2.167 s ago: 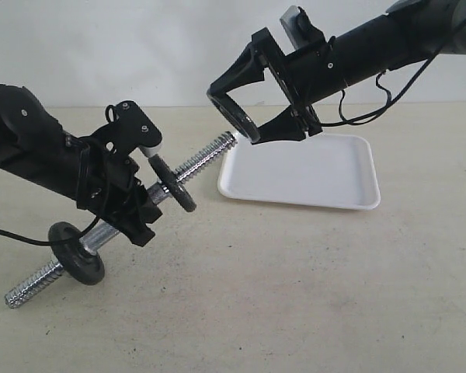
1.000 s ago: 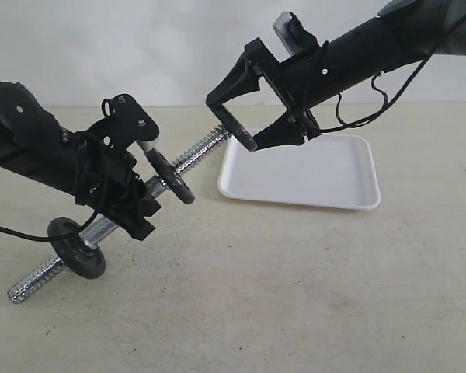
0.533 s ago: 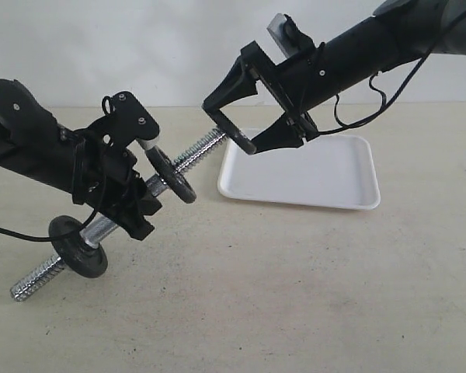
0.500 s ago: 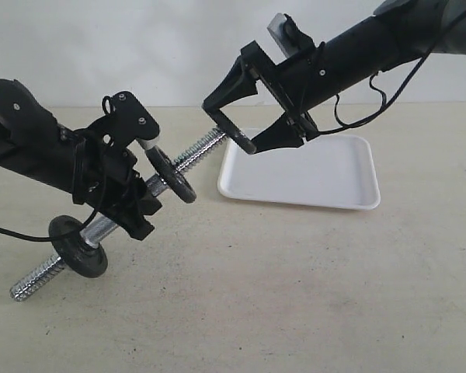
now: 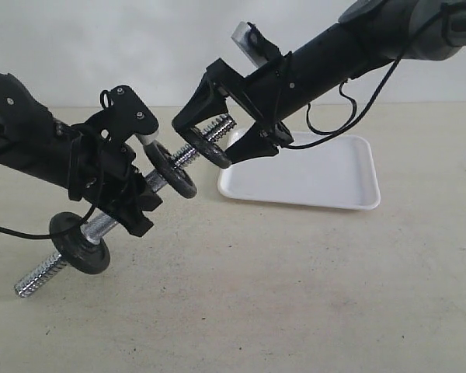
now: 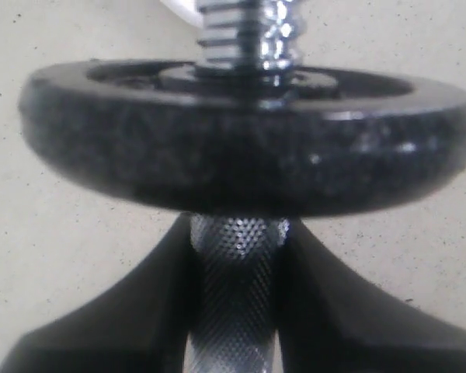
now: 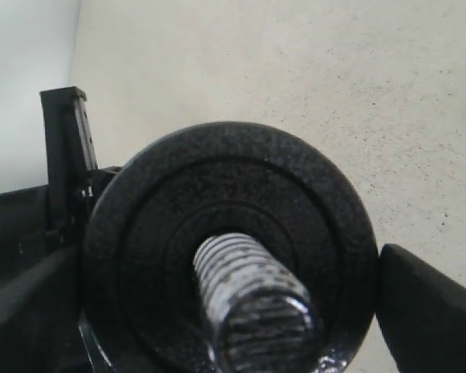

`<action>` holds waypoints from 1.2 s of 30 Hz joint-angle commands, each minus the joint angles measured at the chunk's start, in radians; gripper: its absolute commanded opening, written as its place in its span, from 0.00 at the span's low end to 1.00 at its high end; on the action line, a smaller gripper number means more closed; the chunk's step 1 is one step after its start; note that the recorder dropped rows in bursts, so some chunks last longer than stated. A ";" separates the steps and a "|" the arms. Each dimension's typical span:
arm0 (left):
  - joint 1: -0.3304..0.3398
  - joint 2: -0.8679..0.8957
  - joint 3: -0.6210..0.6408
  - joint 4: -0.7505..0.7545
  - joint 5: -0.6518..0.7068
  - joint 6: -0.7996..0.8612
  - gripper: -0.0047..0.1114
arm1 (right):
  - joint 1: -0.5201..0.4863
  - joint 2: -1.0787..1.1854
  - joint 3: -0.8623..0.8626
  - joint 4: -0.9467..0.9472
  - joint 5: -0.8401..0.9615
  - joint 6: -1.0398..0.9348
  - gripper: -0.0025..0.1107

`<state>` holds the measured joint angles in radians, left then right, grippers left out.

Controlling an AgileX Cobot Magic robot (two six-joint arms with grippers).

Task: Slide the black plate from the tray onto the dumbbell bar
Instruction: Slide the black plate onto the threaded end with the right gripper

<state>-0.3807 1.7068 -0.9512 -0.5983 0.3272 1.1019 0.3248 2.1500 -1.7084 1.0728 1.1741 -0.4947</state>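
Note:
The black plate is on the slanting bar, short of the next disc, so next my right gripper opens and my left gripper needs to tilt the bar upright [image 5: 155,180].
My right gripper [image 5: 207,142] is shut on the black plate [image 5: 206,148], one finger on each side of its rim. The plate is threaded onto the upper end of the dumbbell bar [image 5: 40,274]. In the right wrist view the bar's threaded tip [image 7: 252,303] pokes through the hole of the black plate [image 7: 217,194]. My left gripper [image 5: 140,200] is shut on the knurled middle of the bar [image 6: 237,303] and holds it tilted above the table. The white tray [image 5: 334,167] lies empty behind the right arm.
Two more black discs sit on the bar: one [image 5: 171,171] just above my left gripper, filling the left wrist view as the disc [image 6: 248,148], and one [image 5: 81,245] near the low end. A black cable [image 5: 15,233] hangs from the left arm, above the table.
My right gripper has moved left and down along the bar with the plate, and the bar's threaded tip now sticks out through the plate's hole. The left arm has barely shifted.

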 commanded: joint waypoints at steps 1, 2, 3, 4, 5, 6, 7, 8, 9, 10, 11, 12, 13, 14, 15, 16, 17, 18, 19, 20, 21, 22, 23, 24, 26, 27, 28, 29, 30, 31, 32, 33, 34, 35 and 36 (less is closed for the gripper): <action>-0.001 -0.059 -0.038 -0.067 -0.140 -0.009 0.08 | 0.003 -0.026 -0.009 0.044 0.047 -0.053 0.02; -0.001 -0.059 -0.038 -0.067 -0.140 -0.009 0.08 | 0.003 -0.026 -0.009 0.044 0.047 -0.060 0.02; -0.001 -0.059 -0.038 -0.067 -0.140 -0.009 0.08 | 0.003 -0.026 -0.009 0.044 0.047 -0.066 0.02; -0.001 -0.059 -0.038 -0.067 -0.140 -0.009 0.08 | 0.003 -0.026 -0.009 0.044 0.047 -0.066 0.02; -0.001 -0.059 -0.038 -0.067 -0.140 -0.009 0.08 | 0.003 -0.026 -0.009 0.044 0.047 -0.066 0.02; -0.001 -0.059 -0.038 -0.067 -0.140 -0.009 0.08 | 0.003 -0.026 -0.009 0.044 0.047 -0.067 0.02; -0.001 -0.059 -0.038 -0.067 -0.140 -0.009 0.08 | 0.003 -0.026 -0.009 0.044 0.047 -0.076 0.02; -0.001 -0.059 -0.038 -0.067 -0.140 -0.009 0.08 | 0.003 -0.026 -0.009 0.044 0.047 -0.078 0.02; -0.001 -0.059 -0.038 -0.067 -0.140 -0.009 0.08 | 0.003 -0.026 -0.009 0.044 0.047 -0.081 0.02; -0.001 -0.059 -0.038 -0.067 -0.140 -0.009 0.08 | 0.003 -0.026 -0.009 0.044 0.047 -0.083 0.02; -0.001 -0.059 -0.038 -0.067 -0.140 -0.009 0.08 | 0.003 -0.026 -0.009 0.044 0.047 -0.083 0.02; -0.001 -0.059 -0.038 -0.067 -0.140 -0.009 0.08 | 0.003 -0.026 -0.009 0.044 0.047 -0.083 0.02; -0.001 -0.059 -0.038 -0.067 -0.140 -0.009 0.08 | 0.003 -0.026 -0.009 0.044 0.047 -0.083 0.02; -0.001 -0.059 -0.038 -0.067 -0.140 -0.009 0.08 | 0.003 -0.026 -0.009 0.044 0.047 -0.083 0.02; -0.001 -0.059 -0.038 -0.067 -0.140 -0.009 0.08 | 0.003 -0.026 -0.009 0.042 0.047 -0.083 0.02; -0.001 -0.059 -0.038 -0.067 -0.140 -0.009 0.08 | 0.003 -0.026 -0.009 0.036 0.047 -0.083 0.02; -0.001 -0.059 -0.038 -0.067 -0.140 -0.009 0.08 | 0.003 -0.026 -0.009 0.028 0.047 -0.083 0.02; -0.001 -0.059 -0.038 -0.067 -0.140 -0.009 0.08 | 0.003 -0.026 -0.009 0.027 0.047 -0.083 0.02; -0.001 -0.059 -0.038 -0.067 -0.140 -0.009 0.08 | 0.003 -0.026 -0.009 0.021 0.047 -0.083 0.02; -0.001 -0.059 -0.038 -0.067 -0.140 -0.009 0.08 | 0.003 -0.026 -0.009 0.012 0.047 -0.080 0.02; -0.001 -0.059 -0.038 -0.067 -0.140 -0.009 0.08 | 0.003 -0.026 -0.009 0.010 0.047 -0.074 0.02; -0.001 -0.059 -0.038 -0.067 -0.140 -0.009 0.08 | 0.003 -0.026 -0.009 0.000 0.047 -0.060 0.02; -0.001 -0.059 -0.038 -0.066 -0.137 -0.009 0.08 | 0.003 -0.026 -0.009 -0.016 0.047 -0.046 0.02; -0.001 -0.059 -0.038 -0.066 -0.137 -0.009 0.08 | 0.003 -0.026 -0.009 -0.033 0.047 -0.044 0.02; -0.001 -0.059 -0.038 -0.066 -0.137 -0.009 0.08 | 0.006 -0.026 -0.009 -0.065 0.047 -0.044 0.02; -0.001 -0.059 -0.038 -0.066 -0.137 -0.009 0.08 | 0.006 -0.026 -0.009 -0.078 0.047 -0.044 0.02; -0.001 -0.059 -0.038 -0.066 -0.137 -0.009 0.08 | 0.006 -0.026 -0.009 -0.096 0.047 -0.044 0.02; -0.001 -0.059 -0.038 -0.066 -0.137 -0.009 0.08 | 0.006 -0.026 -0.009 -0.104 0.047 -0.049 0.02; -0.001 -0.059 -0.038 -0.066 -0.137 -0.009 0.08 | 0.006 -0.026 -0.009 -0.106 0.047 -0.071 0.02; -0.001 -0.059 -0.038 -0.066 -0.137 -0.009 0.08 | 0.008 -0.026 -0.009 -0.106 0.047 -0.141 0.02; -0.001 -0.059 -0.038 -0.066 -0.137 -0.009 0.08 | 0.010 -0.026 -0.009 -0.098 0.047 -0.164 0.02; -0.001 -0.059 -0.038 -0.066 -0.137 -0.009 0.08 | 0.010 -0.026 -0.009 -0.084 0.047 -0.170 0.02; -0.001 -0.059 -0.038 -0.066 -0.137 -0.009 0.08 | 0.010 -0.026 -0.009 -0.058 0.047 -0.170 0.02; -0.001 -0.059 -0.038 -0.066 -0.137 -0.009 0.08 | 0.010 -0.026 -0.009 -0.044 0.047 -0.170 0.02; -0.001 -0.059 -0.038 -0.066 -0.137 -0.009 0.08 | 0.010 -0.026 -0.009 -0.022 0.047 -0.170 0.02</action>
<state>-0.3840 1.7068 -0.9512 -0.6022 0.3332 1.1139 0.3271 2.1454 -1.7119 1.0343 1.1884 -0.6177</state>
